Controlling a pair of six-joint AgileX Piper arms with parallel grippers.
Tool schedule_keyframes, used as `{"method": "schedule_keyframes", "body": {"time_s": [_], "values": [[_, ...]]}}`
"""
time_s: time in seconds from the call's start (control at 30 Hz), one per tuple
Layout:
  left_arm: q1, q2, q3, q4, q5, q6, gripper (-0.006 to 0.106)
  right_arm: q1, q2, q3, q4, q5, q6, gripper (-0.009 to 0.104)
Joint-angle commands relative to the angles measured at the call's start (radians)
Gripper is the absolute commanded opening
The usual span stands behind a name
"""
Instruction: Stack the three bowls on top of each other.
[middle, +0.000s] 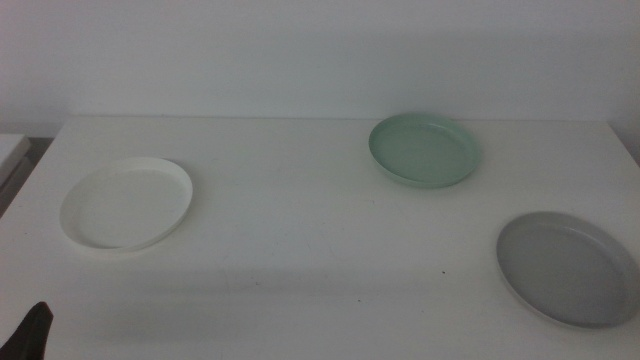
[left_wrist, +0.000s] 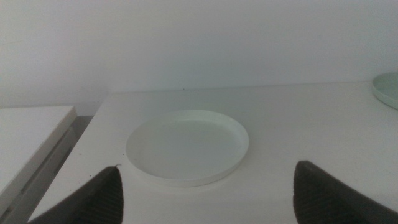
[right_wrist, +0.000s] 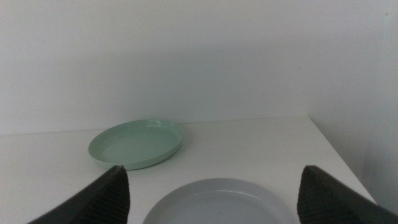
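The grey bowl (middle: 568, 270) is close to the table's edge and far from the white bowl, so the robot's right gripper should first bring the grey bowl to the table's middle (middle: 338, 244).
Three shallow bowls lie apart on the white table. The white bowl (middle: 127, 204) is at the left, the mint green bowl (middle: 424, 150) at the back right of centre, the grey bowl (middle: 567, 267) at the front right. My left gripper (middle: 28, 335) shows only as a dark tip at the bottom left corner; in its wrist view the left gripper (left_wrist: 208, 193) is open, with the white bowl (left_wrist: 188, 146) ahead of it. The right gripper (right_wrist: 211, 193) is open just short of the grey bowl (right_wrist: 217, 204), and the green bowl (right_wrist: 137, 144) lies beyond. Neither gripper holds anything.
A wall rises behind the table (middle: 300, 240). A lower white surface (left_wrist: 28, 134) stands beside the table's left edge. The table's right edge (right_wrist: 339, 155) runs close to the grey bowl.
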Motion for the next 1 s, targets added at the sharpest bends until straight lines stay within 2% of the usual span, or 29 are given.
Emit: {"method": "schedule_keyframes", "body": {"time_s": [0.0,0.3,0.5,0.6,0.73,0.83,0.97], "values": [[0.001,-0.003,0.001,-0.001,-0.015,0.0,0.094,-0.007,-0.005,0.004,-0.017,-0.012,-0.009,0.093],[0.001,-0.003,0.001,-0.001,-0.015,0.0,0.094,-0.007,0.006,-0.052,-0.047,-0.017,-0.007,0.093],[0.001,-0.003,0.001,-0.001,-0.015,0.0,0.094,-0.007,0.248,-0.229,-0.051,0.047,0.016,0.093],[0.001,-0.003,0.001,-0.001,-0.015,0.0,0.094,-0.007,0.403,-0.373,-0.048,0.191,0.016,0.093],[0.001,-0.003,0.001,-0.001,-0.015,0.0,0.094,-0.007,0.609,-0.578,-0.046,0.546,0.016,0.093],[0.001,-0.003,0.001,-0.001,-0.015,0.0,0.094,-0.007,0.729,-0.679,-0.016,0.753,0.016,0.093],[0.001,-0.003,0.001,-0.001,-0.015,0.0,0.094,-0.007,0.834,-0.73,0.051,0.816,0.016,0.093]]}}
